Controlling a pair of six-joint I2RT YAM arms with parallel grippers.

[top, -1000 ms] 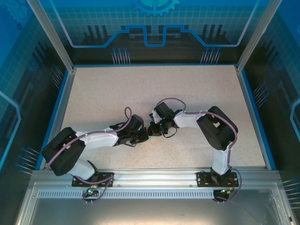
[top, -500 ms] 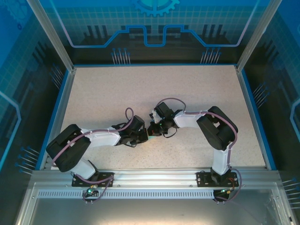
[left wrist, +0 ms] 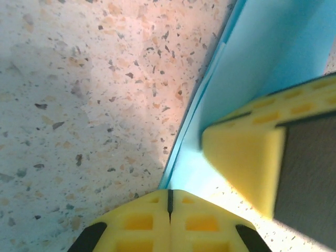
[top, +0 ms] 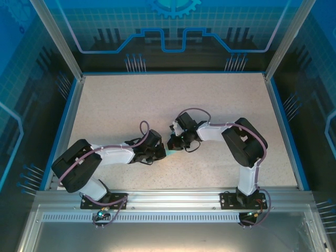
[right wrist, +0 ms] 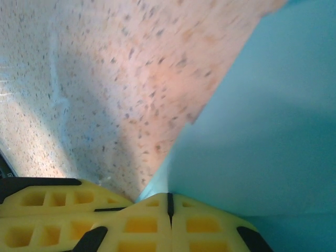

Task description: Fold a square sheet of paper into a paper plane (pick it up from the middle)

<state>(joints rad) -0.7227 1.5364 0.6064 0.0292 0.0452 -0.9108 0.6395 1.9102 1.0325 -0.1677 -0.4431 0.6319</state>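
The paper's folded edge (left wrist: 192,111) is pinned by my left gripper, so my right gripper keeps sliding shut fingers to its far end.
The square sheet of paper (left wrist: 262,68), light blue and folded, lies flat on the speckled table between my two arms; a small cyan corner of the paper (top: 171,153) shows in the top view. Its folded edge (left wrist: 202,100) runs down to my left gripper (left wrist: 169,202), which is shut with its tips against that edge. My right gripper (right wrist: 169,202) is also shut, its tips at the paper's edge (right wrist: 178,136). One of its yellow fingers (left wrist: 244,163) rests on the paper just ahead of the left tips. In the top view the left gripper (top: 164,153) and right gripper (top: 172,145) nearly touch.
The speckled table (top: 157,100) is bounded by a blue rim (top: 67,123) and an aluminium rail (top: 173,197) at the near edge. Both forearms lie low over the table's middle.
The left arm's elbow swung inward, then held still. The right gripper shifted slightly right and away, uncovering a small cyan corner of the paper between the two grippers.
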